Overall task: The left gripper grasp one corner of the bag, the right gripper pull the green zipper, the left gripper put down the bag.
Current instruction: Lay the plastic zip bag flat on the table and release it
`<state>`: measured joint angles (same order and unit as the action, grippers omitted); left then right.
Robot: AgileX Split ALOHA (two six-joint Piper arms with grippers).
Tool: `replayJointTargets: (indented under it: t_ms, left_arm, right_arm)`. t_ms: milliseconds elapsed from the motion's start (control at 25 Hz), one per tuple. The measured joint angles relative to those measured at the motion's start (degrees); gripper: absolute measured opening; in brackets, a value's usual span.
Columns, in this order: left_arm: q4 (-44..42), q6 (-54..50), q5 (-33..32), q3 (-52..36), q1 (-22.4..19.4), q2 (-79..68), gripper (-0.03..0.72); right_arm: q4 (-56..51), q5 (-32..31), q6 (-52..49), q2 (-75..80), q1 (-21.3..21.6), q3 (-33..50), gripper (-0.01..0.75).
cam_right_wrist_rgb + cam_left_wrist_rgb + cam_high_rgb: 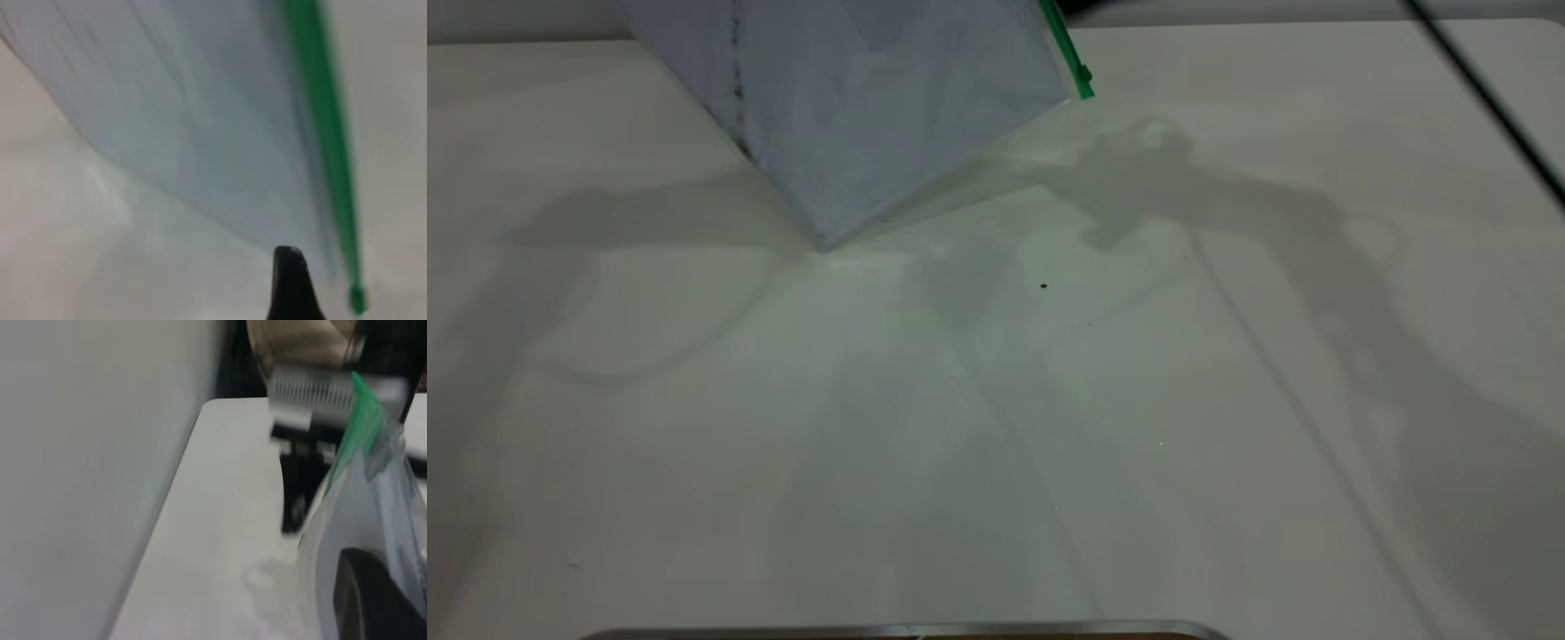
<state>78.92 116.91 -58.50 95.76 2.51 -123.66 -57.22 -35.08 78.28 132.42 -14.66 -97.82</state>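
Note:
The bag (886,117) will settle flat and spread out when my left gripper sets it down, because the edges go straight to a sharp lowest corner (823,244).
The bag (871,107) hangs tilted from the top edge of the exterior view, its lowest corner down at the table. The green zipper (1065,49) runs along its right edge and ends at a small green tip. My left gripper is out of the exterior view, and only a dark bit of my right gripper shows at its top edge, beside the zipper. In the left wrist view one dark finger (370,600) of my left gripper lies against the clear plastic of the bag (347,520), below the green zipper (360,427). In the right wrist view one black fingertip (290,280) of my right gripper sits beside the zipper's end (358,298), apart from it, with the bag (200,120) beyond.
The white table (1049,400) spreads below the bag, with arm shadows on it. A thin black cable (1485,89) crosses the top right corner. A metal edge (907,629) runs along the front. The right arm's body (313,393) shows behind the bag in the left wrist view.

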Motion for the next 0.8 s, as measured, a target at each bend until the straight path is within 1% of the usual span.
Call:
replayJointTargets:
  t_ms: [120,240,360,440,600,800]
  left_arm:
    - [1.55,-2.96,0.89,0.06,0.00,-2.50,0.053]
    - [2.39,-6.90,2.60,0.06,0.19,-6.66,0.053]
    - [5.58,-11.68,6.95,0.06,1.01,-11.74,0.053]
    - [9.19,-14.61,10.29,0.06,1.80,-15.43,0.053]
    - [14.23,-19.60,12.40,0.06,3.06,-21.33,0.055]
    - [14.97,-29.75,12.45,0.06,4.84,-27.25,0.074]
  right_arm:
    - [1.90,-1.51,-2.48,-5.05,0.00,0.00,0.534]
    - [2.96,-4.54,-5.50,-9.52,0.00,0.00,0.508]
    - [3.43,-8.55,-8.48,-12.34,0.00,0.00,0.477]
    - [3.85,-11.58,-10.58,-13.26,0.00,0.00,0.460]
    - [4.31,-18.91,-14.79,-14.03,0.00,0.00,0.440]
    - [4.28,-30.89,-16.61,-16.46,0.00,0.00,0.436]
